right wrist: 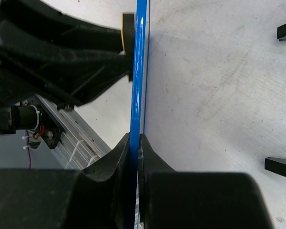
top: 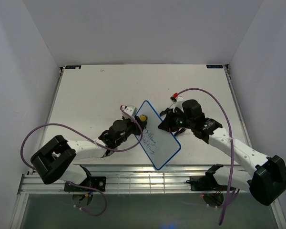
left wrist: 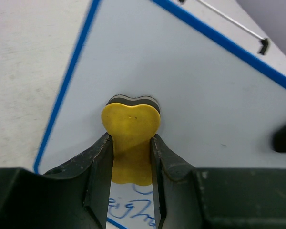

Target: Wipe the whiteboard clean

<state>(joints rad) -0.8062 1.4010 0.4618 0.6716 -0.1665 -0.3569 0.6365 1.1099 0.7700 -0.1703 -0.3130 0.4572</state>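
The yellow eraser is pressing on the whiteboard's blank far part (top: 147,110) and the handwriting (top: 149,141) is closer, so my left gripper should sweep back over the whiteboard toward the handwriting.
The whiteboard (top: 158,138) lies slantwise mid-table, its blue rim (left wrist: 64,88) visible, with blue handwriting (top: 150,140) on its near half. My left gripper (top: 137,120) is shut on a small yellow eraser (left wrist: 130,126) that presses on the board's far, blank part; handwriting (left wrist: 133,207) shows just behind it between the fingers. My right gripper (right wrist: 135,143) is shut on the whiteboard's edge (right wrist: 139,71), seen edge-on as a blue strip. In the top view that gripper (top: 166,122) sits at the board's right side.
Two black feet (right wrist: 282,167) lie on the table right of the board in the right wrist view. A thin rod with a black tip (left wrist: 262,45) lies beyond the board. The aluminium rail (top: 148,181) runs along the near edge.
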